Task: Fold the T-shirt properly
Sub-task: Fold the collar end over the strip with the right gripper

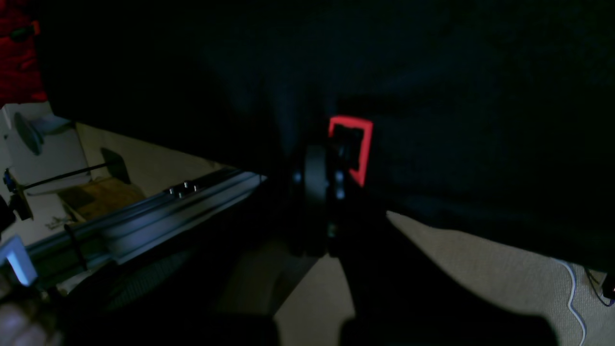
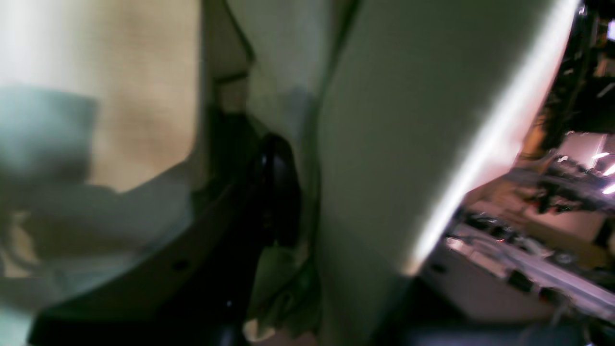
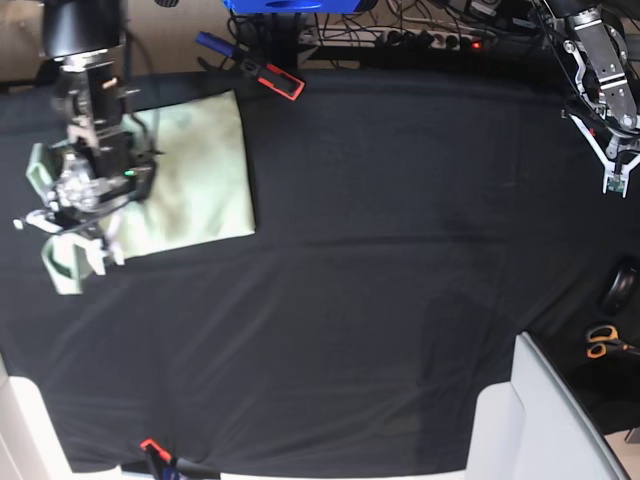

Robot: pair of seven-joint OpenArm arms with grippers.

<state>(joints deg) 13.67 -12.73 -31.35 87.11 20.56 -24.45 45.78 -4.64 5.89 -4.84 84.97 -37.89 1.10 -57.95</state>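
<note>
My right gripper is holding the T-shirt's bunched end (image 3: 66, 264) with the T-shirt's flat part (image 3: 206, 170) open beside it, so it should keep going over that part and let go there.
The pale mint-green T-shirt (image 3: 195, 170) lies partly folded at the far left of the black table cover (image 3: 380, 260). My right gripper (image 3: 80, 215) is over the shirt's left edge, with a bunch of fabric (image 3: 62, 268) sticking out below it. In the blurred right wrist view, pale green cloth (image 2: 394, 144) fills the frame and runs along a dark finger (image 2: 276, 192), so the gripper looks shut on it. My left gripper (image 3: 614, 180) hangs empty at the far right edge, away from the shirt, fingers together. It is a dark shape in the left wrist view (image 1: 319, 192).
A red-and-black clamp (image 3: 278, 80) and a blue tool (image 3: 210, 42) sit at the back edge. Another red clamp (image 3: 150, 447) grips the front edge. Orange-handled scissors (image 3: 605, 340) and a black round object (image 3: 622, 288) lie at the right. A white panel (image 3: 550, 420) stands front right.
</note>
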